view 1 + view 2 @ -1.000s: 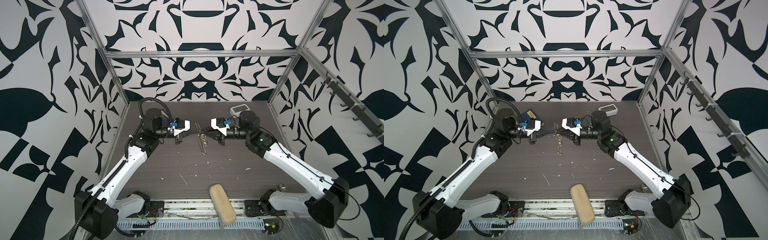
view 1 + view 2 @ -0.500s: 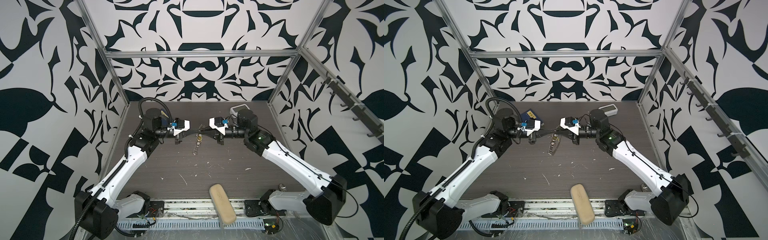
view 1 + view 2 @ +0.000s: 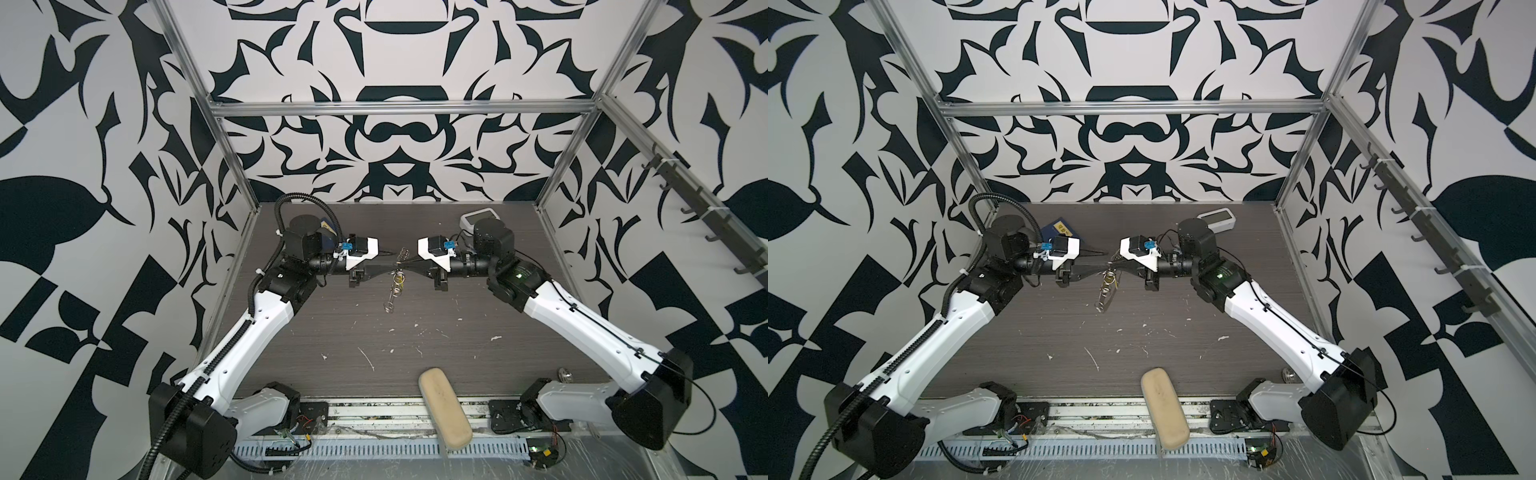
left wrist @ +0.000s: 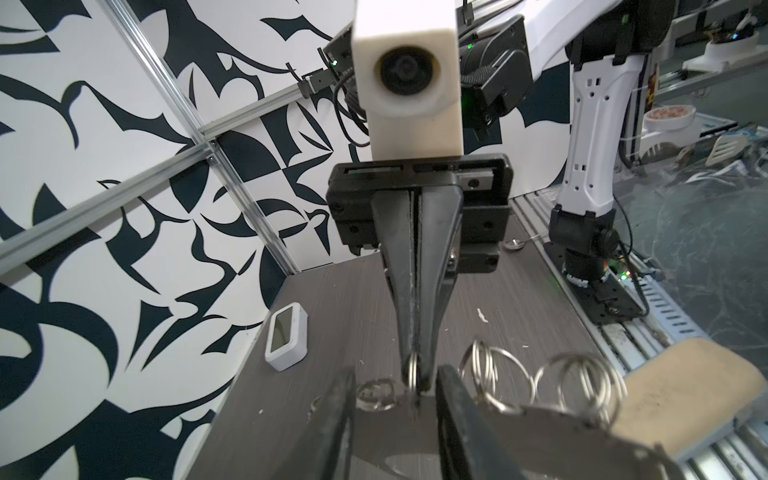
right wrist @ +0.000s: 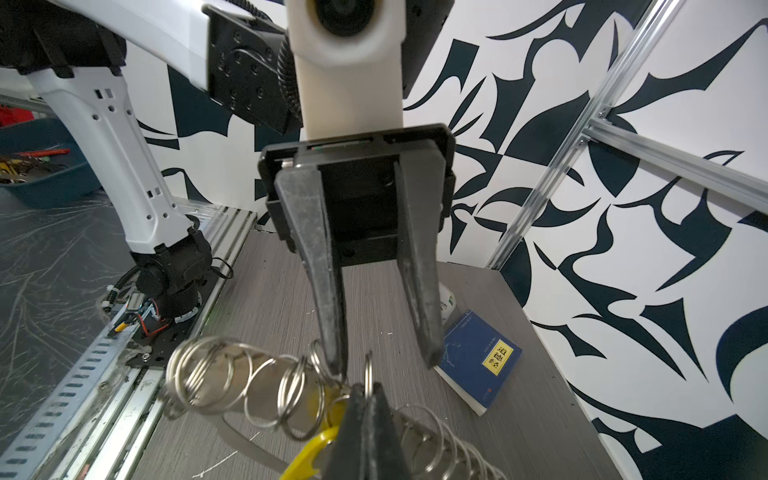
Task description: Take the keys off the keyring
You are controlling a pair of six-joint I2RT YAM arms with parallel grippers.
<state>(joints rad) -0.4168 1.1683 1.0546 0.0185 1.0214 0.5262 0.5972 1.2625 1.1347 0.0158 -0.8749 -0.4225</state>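
My left gripper's finger is touching the neighbouring rings [image 5: 313, 365], so next my right gripper pulls the keyring back first. Then my left gripper should grab the held ring [image 5: 368, 369].
The keyring [image 3: 397, 282] is a cluster of thin silver wire rings hanging above the table where the two arms meet tip to tip, seen in both top views. My right gripper [image 5: 366, 409] is shut on one silver ring [image 5: 368, 374] of the keyring. My left gripper [image 4: 395, 401] faces it with jaws open around the right gripper's tips. From the right wrist, one of its fingers [image 5: 328, 316] touches the ring cluster [image 5: 232, 382]. A yellow key [image 5: 311, 451] hangs among the rings below the right gripper's fingers. Any other keys are hidden.
A blue book [image 5: 478, 361] lies at the back left by the wall. A white timer [image 3: 478, 216] stands at the back right. A beige case [image 3: 444, 409] overhangs the table's front edge. White flecks dot the grey table [image 3: 415, 332]. A small metal spoon [image 3: 565, 375] sits front right.
My left gripper has opened from shut and let go of the rings. The right gripper has closed fully on its ring. The hanging rings swung left and back under the tips.
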